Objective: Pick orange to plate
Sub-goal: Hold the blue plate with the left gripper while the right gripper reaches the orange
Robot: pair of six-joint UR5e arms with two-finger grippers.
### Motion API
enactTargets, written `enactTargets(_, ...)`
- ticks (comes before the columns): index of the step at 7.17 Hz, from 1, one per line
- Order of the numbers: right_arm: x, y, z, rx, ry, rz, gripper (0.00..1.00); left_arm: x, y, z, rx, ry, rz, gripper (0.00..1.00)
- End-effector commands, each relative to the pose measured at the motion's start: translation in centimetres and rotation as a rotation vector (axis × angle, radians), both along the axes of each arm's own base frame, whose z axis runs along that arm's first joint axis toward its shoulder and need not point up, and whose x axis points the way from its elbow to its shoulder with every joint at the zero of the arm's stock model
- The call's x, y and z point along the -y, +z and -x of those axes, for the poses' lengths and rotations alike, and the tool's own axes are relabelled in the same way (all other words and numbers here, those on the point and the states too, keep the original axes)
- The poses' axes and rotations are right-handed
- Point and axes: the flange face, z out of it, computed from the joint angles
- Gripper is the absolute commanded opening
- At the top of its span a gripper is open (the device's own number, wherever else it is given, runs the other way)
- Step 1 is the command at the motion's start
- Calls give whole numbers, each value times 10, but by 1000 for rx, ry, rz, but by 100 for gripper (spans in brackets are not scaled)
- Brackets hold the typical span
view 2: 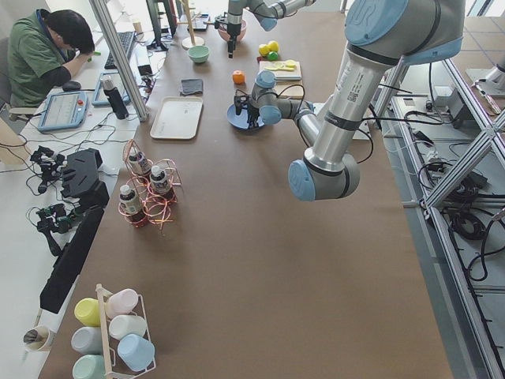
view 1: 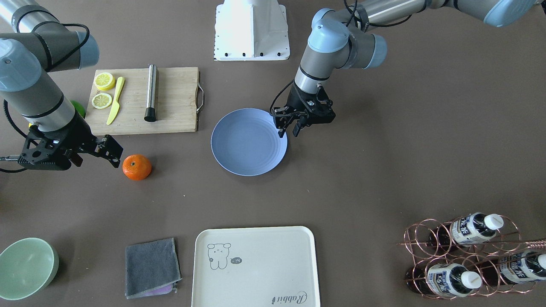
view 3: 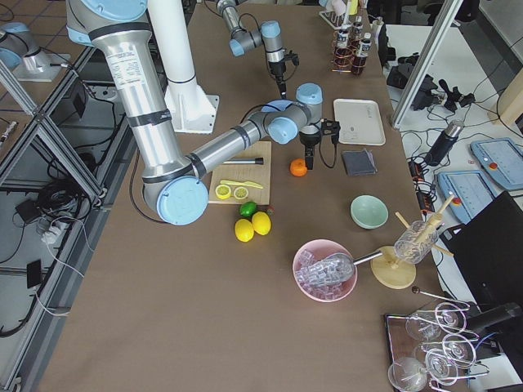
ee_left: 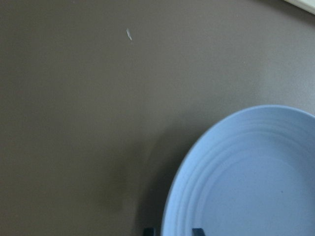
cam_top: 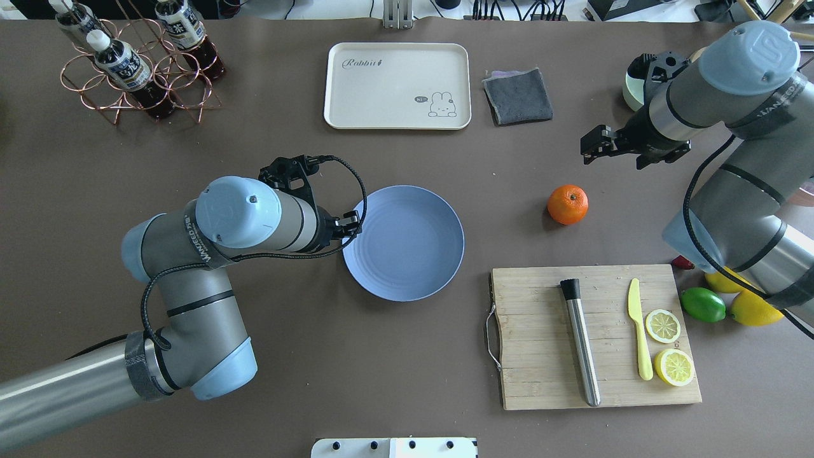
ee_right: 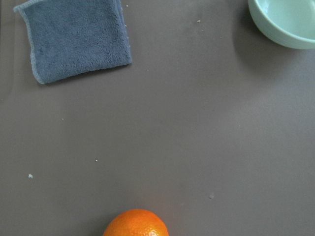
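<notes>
The robot's left gripper is hanging over the plate's rim (view 1: 285, 141), away from the orange, so its right gripper should pick up the orange (view 1: 136, 167) while the left gripper moves back out of the way.
The orange (cam_top: 568, 204) rests on the brown table, to the right of the periwinkle-blue plate (cam_top: 404, 243) and apart from it. My right gripper (cam_top: 588, 147) hovers just beyond the orange, open and holding nothing. In the right wrist view only the top of the orange (ee_right: 136, 223) shows at the bottom edge, and no fingers are visible. My left gripper (view 1: 288, 131) hangs open over the plate's (view 1: 248, 141) rim on the side away from the orange. In the left wrist view its fingertips (ee_left: 197, 230) stand on either side of the plate's (ee_left: 246, 187) rim.
A wooden cutting board (cam_top: 540, 299) holds lemon halves, a yellow knife and a metal rod. A lime (cam_top: 703, 304) and lemons lie beside it. The cream tray (cam_top: 397, 86), grey cloth (cam_top: 518, 95), green bowl (view 1: 25, 267) and bottle rack (cam_top: 127, 63) line the far edge.
</notes>
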Motion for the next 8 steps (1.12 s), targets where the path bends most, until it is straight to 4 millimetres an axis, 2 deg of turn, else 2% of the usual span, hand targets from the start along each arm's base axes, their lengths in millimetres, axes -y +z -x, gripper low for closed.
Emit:
enactTargets(1,0,3,37,-8,10,-12,100,10,-2,9,-5,-17,-3,98)
enactTargets(2,-4,3,61,-29,33,-4,100,13,-3,12,-6,-23,-4,98)
enactTargets(5,-24,26,105,-61,30,-4,100,16,-2,16,-8,-30,-7,98)
enactTargets(7,-30,32,109,-68,23,3,99,16,-4,16,-13,-30,-10,98)
enactTargets(8,-30,33,109,-71,41,22,1,16,-3,16,-12,-30,-9,98)
